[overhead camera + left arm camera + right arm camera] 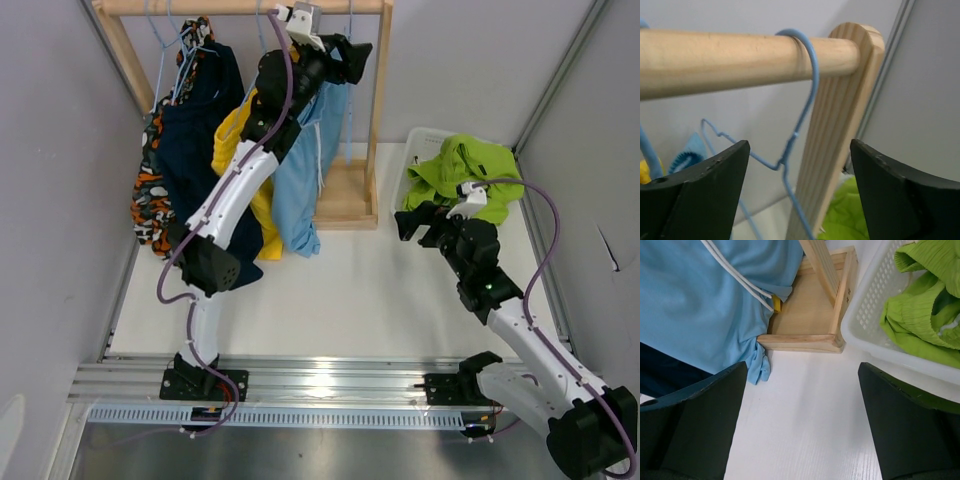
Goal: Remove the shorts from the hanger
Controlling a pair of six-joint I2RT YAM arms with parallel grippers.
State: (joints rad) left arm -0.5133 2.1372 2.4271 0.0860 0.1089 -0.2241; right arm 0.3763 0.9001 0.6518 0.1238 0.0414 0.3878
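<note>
The hanger between my left gripper's fingers is empty, so my left gripper should move back along the rod and take the light blue shorts' hanger.
A blue wire hanger hooks over the wooden rod beside the rack's right post. My left gripper is raised to the rod, open, and the hanger's neck stands untouched between its fingers. The top view shows that gripper at the rod's right end. Camouflage shorts, dark navy shorts, yellow shorts and light blue shorts hang on the rack. Lime green shorts lie in the white basket. My right gripper hovers open and empty over the table.
The rack's wooden base rests on the white table, the basket close to its right. The light blue shorts hang down to the base's left corner. Grey walls close in on both sides.
</note>
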